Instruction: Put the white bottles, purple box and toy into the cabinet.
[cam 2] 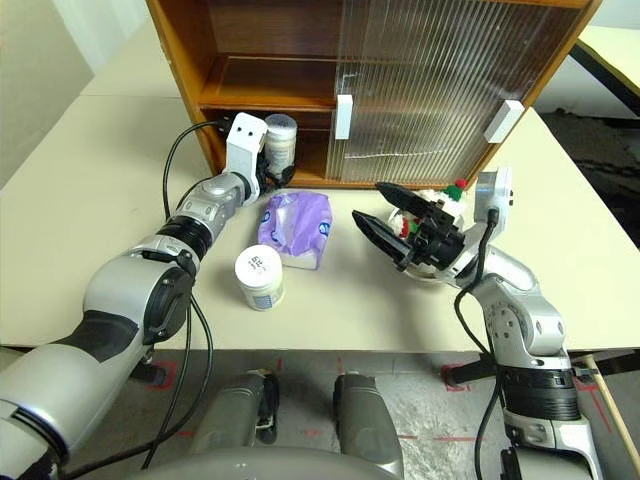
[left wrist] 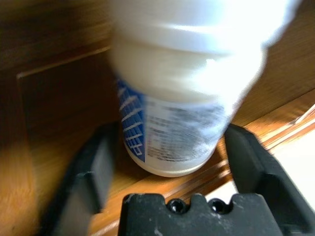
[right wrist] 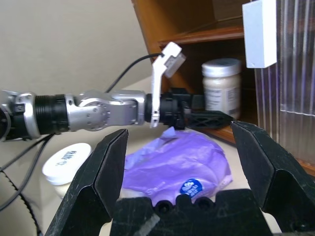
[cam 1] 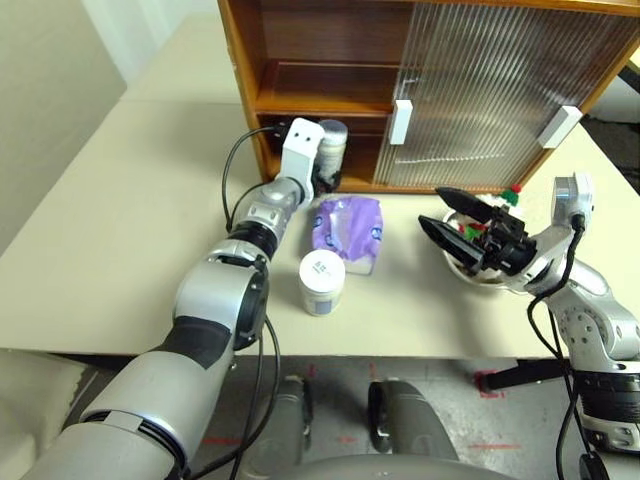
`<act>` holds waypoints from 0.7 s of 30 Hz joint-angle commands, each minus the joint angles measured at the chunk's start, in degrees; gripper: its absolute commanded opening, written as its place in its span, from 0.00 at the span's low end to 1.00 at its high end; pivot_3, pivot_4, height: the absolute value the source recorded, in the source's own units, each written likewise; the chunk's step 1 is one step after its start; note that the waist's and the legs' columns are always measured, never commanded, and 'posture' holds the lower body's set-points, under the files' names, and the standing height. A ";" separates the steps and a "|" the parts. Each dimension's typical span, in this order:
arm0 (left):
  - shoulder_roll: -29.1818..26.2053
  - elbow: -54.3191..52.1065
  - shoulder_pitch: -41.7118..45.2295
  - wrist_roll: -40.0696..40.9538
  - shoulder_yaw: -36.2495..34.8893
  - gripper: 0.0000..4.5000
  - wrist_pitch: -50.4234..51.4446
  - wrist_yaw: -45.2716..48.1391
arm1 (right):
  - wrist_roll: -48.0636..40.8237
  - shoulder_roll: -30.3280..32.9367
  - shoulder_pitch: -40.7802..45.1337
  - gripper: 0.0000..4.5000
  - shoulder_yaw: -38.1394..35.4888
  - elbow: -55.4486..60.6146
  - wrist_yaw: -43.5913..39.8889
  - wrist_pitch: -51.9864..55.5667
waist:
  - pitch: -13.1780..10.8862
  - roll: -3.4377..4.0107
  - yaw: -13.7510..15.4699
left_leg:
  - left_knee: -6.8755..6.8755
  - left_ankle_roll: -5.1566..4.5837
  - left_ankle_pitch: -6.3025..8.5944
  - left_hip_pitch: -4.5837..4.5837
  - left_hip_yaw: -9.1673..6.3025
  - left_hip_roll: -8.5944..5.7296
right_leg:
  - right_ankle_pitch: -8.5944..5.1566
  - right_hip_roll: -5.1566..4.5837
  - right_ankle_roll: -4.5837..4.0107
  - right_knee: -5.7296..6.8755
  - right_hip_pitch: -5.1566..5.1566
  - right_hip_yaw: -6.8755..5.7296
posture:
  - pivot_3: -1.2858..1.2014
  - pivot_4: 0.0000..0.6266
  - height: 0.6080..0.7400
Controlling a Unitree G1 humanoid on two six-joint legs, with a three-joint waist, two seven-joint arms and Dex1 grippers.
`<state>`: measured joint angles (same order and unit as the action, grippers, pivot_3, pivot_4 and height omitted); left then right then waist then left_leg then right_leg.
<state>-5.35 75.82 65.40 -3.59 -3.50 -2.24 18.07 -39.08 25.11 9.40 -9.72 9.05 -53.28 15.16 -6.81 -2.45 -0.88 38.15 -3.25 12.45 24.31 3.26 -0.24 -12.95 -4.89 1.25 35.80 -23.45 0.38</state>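
Observation:
My left gripper should move back, close its fingers and push the white bottle in the cabinet [cam 1: 332,150] toward the ribbed door [cam 1: 402,165], because the bottle stands in the middle of the opening and takes up room.
One white bottle [cam 1: 332,140] stands upright in the cabinet's [cam 1: 300,85] open lower left compartment. My left gripper [cam 1: 325,176] reaches in around it, open, with a gap showing between each finger [left wrist: 93,167] and the bottle [left wrist: 177,123]. The second white bottle [cam 1: 322,281] stands on the table in front. The purple packet [cam 1: 347,231] lies between it and the cabinet. The toy [cam 1: 512,195] sits in a bowl [cam 1: 468,267] at the right, mostly hidden behind my right gripper [cam 1: 430,207]. That gripper hovers open and empty over the bowl, pointing toward the packet.
The cabinet's two ribbed sliding doors [cam 1: 490,90] with white handles [cam 1: 401,121] cover its right part. A black cable [cam 1: 232,170] loops off my left wrist over the beige table [cam 1: 100,230]. The table's front edge runs just below the standing bottle.

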 commanded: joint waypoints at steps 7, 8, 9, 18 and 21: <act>0.32 0.59 0.64 0.20 -0.92 0.99 0.60 2.30 | -0.52 -0.78 -0.35 1.00 0.36 0.62 -0.33 0.03 | 0.00 0.00 0.04 | 0.03 0.00 0.00 -0.06 0.02 0.00 | 0.01 0.02 0.02 0.04 0.03 0.00 | 0.49 0.17 1.00; 0.29 0.51 0.53 0.47 -1.18 0.99 0.74 2.68 | -0.42 -0.87 -0.06 1.00 0.41 0.23 -0.46 -0.08 | 0.00 0.00 0.04 | 0.03 0.00 0.00 -0.06 0.02 0.00 | 0.01 0.03 0.03 0.04 0.03 0.00 | 0.49 0.17 1.00; 0.31 0.40 0.35 0.77 -1.43 0.99 0.87 3.22 | -0.32 -0.95 0.21 1.00 0.46 -0.15 -0.66 -0.22 | 0.00 0.00 0.05 | 0.03 -0.01 -0.01 -0.06 0.03 0.00 | 0.02 0.02 0.03 0.04 0.03 0.00 | 0.49 0.17 1.00; -0.42 -1.35 -1.88 1.54 -2.13 0.99 0.13 6.64 | 0.33 -1.63 2.20 1.00 1.03 -2.50 -2.60 -0.91 | 0.01 0.02 0.26 | 0.04 -0.04 -0.03 -0.05 0.03 -0.01 | 0.02 0.03 0.04 0.04 0.04 0.00 | 0.50 0.13 1.00; -0.81 -2.90 -3.80 2.16 -2.17 0.99 -3.18 10.12 | 0.67 -1.56 3.05 1.00 1.06 -3.59 -3.12 -1.11 | 0.04 0.05 0.26 | 0.04 -0.05 -0.03 -0.06 0.04 -0.01 | 0.04 0.04 0.04 0.06 0.03 0.01 | 0.51 0.13 1.00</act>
<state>-5.90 74.20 62.87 -2.12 -5.68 -3.50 26.04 -38.85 23.47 12.16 -9.10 6.12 -55.66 15.07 -6.78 -2.40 -0.63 38.19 -3.29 12.42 24.25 3.30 -0.25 -12.91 -4.86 1.29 35.87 -23.42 0.39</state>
